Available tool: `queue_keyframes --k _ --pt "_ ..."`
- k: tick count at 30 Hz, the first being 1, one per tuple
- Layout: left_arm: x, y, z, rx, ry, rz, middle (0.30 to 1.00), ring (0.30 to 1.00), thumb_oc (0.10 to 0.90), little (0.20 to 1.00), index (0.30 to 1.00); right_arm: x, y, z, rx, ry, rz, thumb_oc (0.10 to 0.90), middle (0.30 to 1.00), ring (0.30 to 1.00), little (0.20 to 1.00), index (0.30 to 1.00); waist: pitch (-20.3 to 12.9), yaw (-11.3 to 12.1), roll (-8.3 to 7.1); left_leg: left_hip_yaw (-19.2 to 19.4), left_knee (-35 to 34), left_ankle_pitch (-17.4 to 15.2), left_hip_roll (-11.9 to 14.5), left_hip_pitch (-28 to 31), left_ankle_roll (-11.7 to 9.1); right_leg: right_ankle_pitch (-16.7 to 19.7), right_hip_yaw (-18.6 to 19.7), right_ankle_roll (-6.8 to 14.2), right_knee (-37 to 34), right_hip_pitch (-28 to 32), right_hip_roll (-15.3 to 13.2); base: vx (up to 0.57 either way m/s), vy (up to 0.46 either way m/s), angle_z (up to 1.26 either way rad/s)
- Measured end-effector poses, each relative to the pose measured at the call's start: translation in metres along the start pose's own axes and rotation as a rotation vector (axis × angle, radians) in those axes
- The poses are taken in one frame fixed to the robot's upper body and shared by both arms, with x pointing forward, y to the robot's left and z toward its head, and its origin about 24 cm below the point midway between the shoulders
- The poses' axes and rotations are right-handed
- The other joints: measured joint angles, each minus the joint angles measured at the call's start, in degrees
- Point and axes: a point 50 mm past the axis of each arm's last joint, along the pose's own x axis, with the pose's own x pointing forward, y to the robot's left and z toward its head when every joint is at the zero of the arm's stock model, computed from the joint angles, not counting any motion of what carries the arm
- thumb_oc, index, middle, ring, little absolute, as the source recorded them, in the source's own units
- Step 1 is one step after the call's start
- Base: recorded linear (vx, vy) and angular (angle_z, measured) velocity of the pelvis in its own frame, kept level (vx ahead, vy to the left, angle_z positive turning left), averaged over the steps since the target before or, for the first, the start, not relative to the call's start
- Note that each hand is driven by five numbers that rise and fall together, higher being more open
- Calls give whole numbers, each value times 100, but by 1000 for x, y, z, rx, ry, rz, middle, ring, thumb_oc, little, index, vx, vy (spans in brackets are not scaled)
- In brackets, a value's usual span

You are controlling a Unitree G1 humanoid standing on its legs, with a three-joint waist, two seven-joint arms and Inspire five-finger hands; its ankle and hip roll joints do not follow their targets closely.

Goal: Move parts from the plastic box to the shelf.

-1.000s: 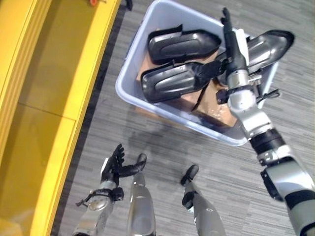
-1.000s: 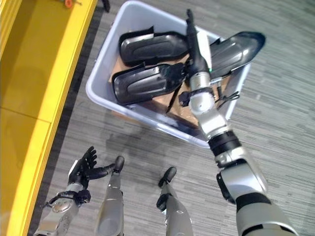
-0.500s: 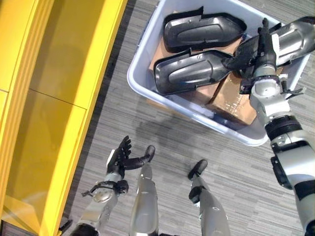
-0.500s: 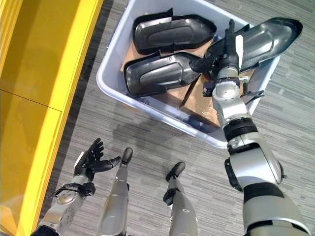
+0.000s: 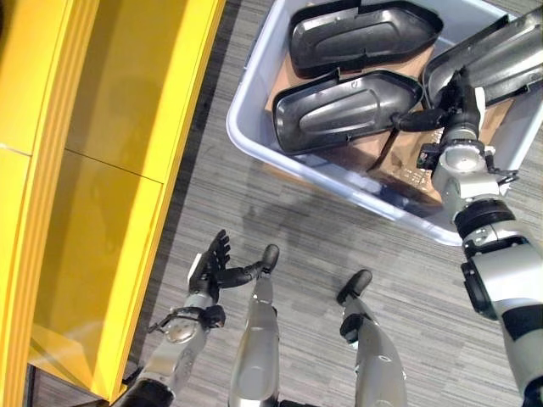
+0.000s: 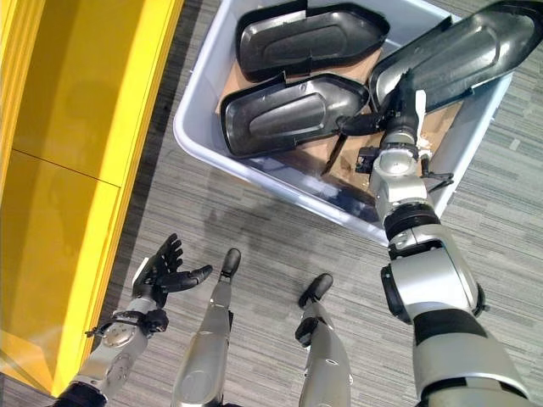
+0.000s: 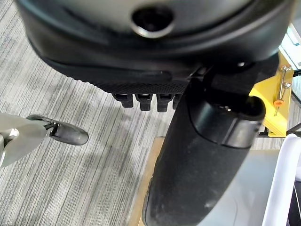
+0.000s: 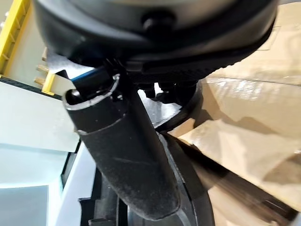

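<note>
The black part at my right gripper (image 5: 492, 66) has brown cardboard (image 5: 416, 158) showing next to it, so I should expect only cardboard under the part when I pick it up.
A pale plastic box (image 5: 339, 188) stands on the floor and holds three black moulded parts lying on cardboard. One part (image 5: 361, 34) lies at the back, one (image 5: 344, 110) in the middle, and a third (image 5: 496, 59) leans over the right rim. My right hand (image 5: 461, 106) is inside the box between the middle and right parts. It is open, its fingers pointing up at the right part's lower end and its thumb (image 8: 127, 150) towards the middle part. Low at the left, my left hand (image 5: 210, 267) is open and holds nothing. The yellow shelf (image 5: 110, 170) runs along the left.
Brown cardboard (image 8: 249, 117) lines the box under the parts. Grey striped carpet (image 5: 322, 246) lies between the box and the shelf. The box's near wall stands between my left arm and the parts.
The camera has shifted. My right hand has drawn back from the box's far side to the lower end of the right part. The left hand stays open.
</note>
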Motion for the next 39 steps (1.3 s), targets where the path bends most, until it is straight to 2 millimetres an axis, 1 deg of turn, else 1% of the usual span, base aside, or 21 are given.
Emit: queue_keyframes --k 4,8,12,14,17,19,24,28,33,36,39 --pt "0 1 -1 1 4 4 1000 1000 900 1000 1000 -3 10 -12 85 51 11 900 1000 1000 1000 1000 -6 9 12 6 23 2 -3 4 3 -18 11 -14 77 -24 -20 0 0 0" --pt "0 2 -2 3 11 6 1000 1000 900 1000 1000 -4 11 -15 126 73 15 900 1000 1000 1000 1000 -13 15 23 -1 49 8 -8 11 10 -42 10 -32 165 -35 -46 0 0 0" --pt "0 1 -3 1 12 3 1000 1000 900 1000 1000 -5 12 -19 123 86 23 900 1000 1000 1000 1000 -19 5 34 -7 50 40 -22 17 26 -72 14 -41 279 -75 -86 0 0 0" --pt "0 -1 -3 -2 14 1 1000 1000 900 1000 1000 -11 14 -34 120 93 53 900 1000 1000 1000 1000 -20 -4 35 -10 50 54 -21 54 29 -78 26 -46 319 -59 -93 0 0 0" --pt "1 -1 -3 -2 14 0 1000 1000 900 1000 1000 -15 16 -43 119 109 68 900 1000 1000 1000 1000 -24 -16 41 2 50 58 -14 118 36 -82 47 -52 351 -24 -91 -8 7 -2" --pt "1 -1 -3 -2 13 -3 1000 1000 900 1000 1000 -16 15 -48 115 121 70 900 1000 1000 1000 1000 -34 -20 51 -8 50 45 -8 125 74 -85 46 -55 370 -15 -89 0 0 0" --pt "0 -1 -4 -2 17 -1 1000 1000 900 1000 1000 -18 12 -57 121 142 68 900 1000 1000 1000 1000 -34 -31 50 -26 50 52 -2 149 86 -105 48 -63 440 -10 -96 0 0 0" --pt "-2 0 -6 -3 25 2 1000 1000 900 1000 1000 -28 9 -75 127 160 82 900 1000 1000 1000 1000 -54 -40 36 -27 48 48 4 216 95 -117 49 -69 447 58 -91 0 0 0" --pt "-2 1 -7 -4 26 -1 1000 1000 900 1000 1000 -32 9 -85 122 181 108 900 1000 1000 1000 1000 -90 -165 -7 -29 50 49 10 243 96 -113 49 -75 433 90 -74 0 0 0" --pt "-4 1 -8 -5 32 -10 1000 1000 900 1000 1000 -38 4 -102 103 231 106 900 1000 1000 1000 1000 -181 -162 -93 -16 48 43 9 276 107 -108 51 -76 394 125 -64 0 0 0" --pt "-6 2 -11 -4 42 -10 1000 1000 900 1000 1000 -41 -5 -116 100 285 84 900 1000 1000 1000 1000 -243 -164 -124 -18 48 38 5 321 114 -106 49 -71 349 195 -64 0 0 0"
